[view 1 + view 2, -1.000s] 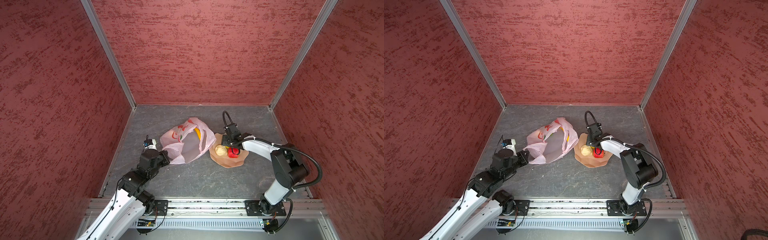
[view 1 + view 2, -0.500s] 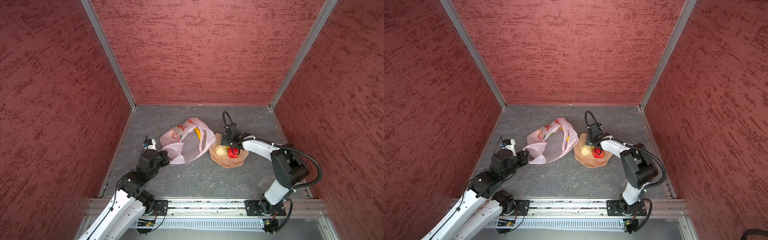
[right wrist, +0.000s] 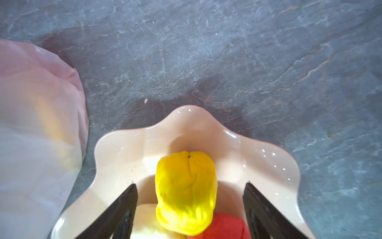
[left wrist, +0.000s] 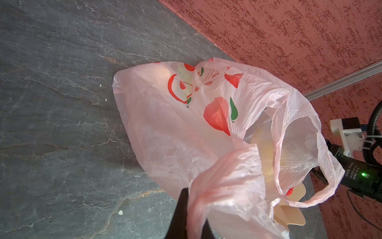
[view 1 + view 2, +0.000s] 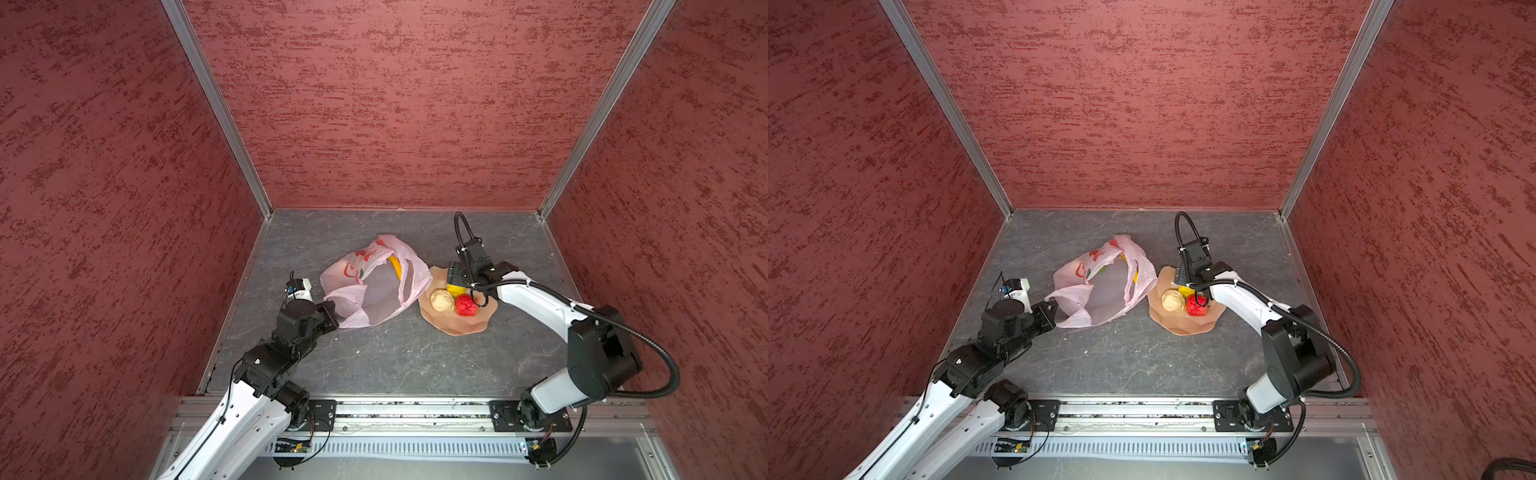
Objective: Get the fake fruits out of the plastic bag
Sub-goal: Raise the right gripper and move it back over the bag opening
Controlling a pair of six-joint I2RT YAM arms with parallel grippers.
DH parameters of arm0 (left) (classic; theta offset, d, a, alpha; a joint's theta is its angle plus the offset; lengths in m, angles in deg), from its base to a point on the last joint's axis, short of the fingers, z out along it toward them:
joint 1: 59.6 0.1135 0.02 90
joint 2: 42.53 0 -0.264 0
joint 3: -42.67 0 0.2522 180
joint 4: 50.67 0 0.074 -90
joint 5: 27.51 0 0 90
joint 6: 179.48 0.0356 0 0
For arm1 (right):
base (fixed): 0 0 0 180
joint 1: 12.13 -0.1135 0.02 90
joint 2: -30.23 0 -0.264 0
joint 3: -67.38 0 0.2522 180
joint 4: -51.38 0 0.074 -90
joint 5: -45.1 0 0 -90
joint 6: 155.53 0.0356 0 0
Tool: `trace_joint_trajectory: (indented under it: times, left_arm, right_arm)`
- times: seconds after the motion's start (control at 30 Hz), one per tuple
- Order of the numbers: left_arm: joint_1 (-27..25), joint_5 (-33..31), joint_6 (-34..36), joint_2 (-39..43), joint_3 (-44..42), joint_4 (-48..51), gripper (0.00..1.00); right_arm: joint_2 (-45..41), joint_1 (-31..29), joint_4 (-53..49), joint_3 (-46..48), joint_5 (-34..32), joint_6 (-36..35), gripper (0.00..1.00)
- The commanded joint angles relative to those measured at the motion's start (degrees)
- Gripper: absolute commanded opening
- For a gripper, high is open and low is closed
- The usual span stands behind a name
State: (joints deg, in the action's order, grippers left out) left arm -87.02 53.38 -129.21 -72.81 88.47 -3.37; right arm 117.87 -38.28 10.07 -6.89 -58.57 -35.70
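The banana [image 5: 395,265] is deep inside the plastic bag, behind the bag's rim, so the robot's right gripper should grab the bag's far side [image 5: 387,240] and move the banana toward the bag's opening.
The pale-pink plastic bag [image 5: 374,291] [image 5: 1100,291] lies crumpled at mid floor, mouth open, with a yellow banana [image 5: 395,266] showing inside. My left gripper [image 5: 332,316] [image 5: 1052,309] [image 4: 194,207] is shut on the bag's near edge [image 4: 217,175]. My right gripper [image 5: 455,278] [image 5: 1181,276] [image 3: 190,185] hangs open over the bowl. A yellow fruit [image 3: 186,190] [image 5: 455,287] sits between its jaws with a gap on each side. A beige lumpy fruit [image 5: 441,300] [image 5: 1173,300] and a red fruit [image 5: 466,305] [image 5: 1197,305] lie beside it in the bowl.
A peach-coloured scalloped bowl [image 5: 457,326] [image 5: 1183,326] [image 3: 186,109] sits just right of the bag, almost touching it. Red textured walls [image 5: 395,104] enclose the grey stone floor [image 5: 395,357] on three sides. A metal rail [image 5: 415,409] runs along the front.
The right gripper's jaws stand a little wider around the yellow fruit over the bowl. The left arm and the bag have not moved.
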Motion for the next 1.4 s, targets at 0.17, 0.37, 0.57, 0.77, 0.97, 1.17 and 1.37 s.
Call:
trace_joint_trajectory:
  times: [0.17, 0.37, 0.57, 0.77, 0.97, 1.17, 1.37]
  left_arm:
    - [0.25, -0.57, 1.87, -0.39, 1.6, 3.21, 0.07]
    - [0.24, -0.74, 1.48, 0.57, 1.33, 2.53, 0.07]
    - [0.17, -0.87, 1.83, 1.23, 1.97, 2.34, 0.08]
    - [0.17, -0.7, 1.84, 2.48, 1.74, 2.66, 0.07]
    - [0.18, -0.98, 1.29, 5.23, 0.36, 3.38, 0.07]
    - [0.17, -1.26, 0.35, 7.73, -1.2, 4.08, 0.08]
    - [0.28, -1.53, 0.44, 8.51, -1.88, 4.34, 0.07]
  right_arm:
    - [-10.54, -6.83, -1.36, -9.02, 3.07, -15.5, 0.77]
    - [-9.14, -12.42, -1.54, -17.94, 9.77, -25.48, 0.77]
    - [1.04, -15.54, -5.23, -24.7, 9.77, -30.5, 0.8]
    - [7.53, -16.2, -5.85, -28.05, 8.74, -33.03, 0.82]
    - [13.64, -16.21, -6.54, -31.94, 4.66, -34.73, 0.84]
    - [21.27, -16.21, -6.18, -37.48, 1.63, -35.51, 0.84]
    - [29.05, -16.04, -6.97, -44.48, -1.28, -37.42, 0.85]
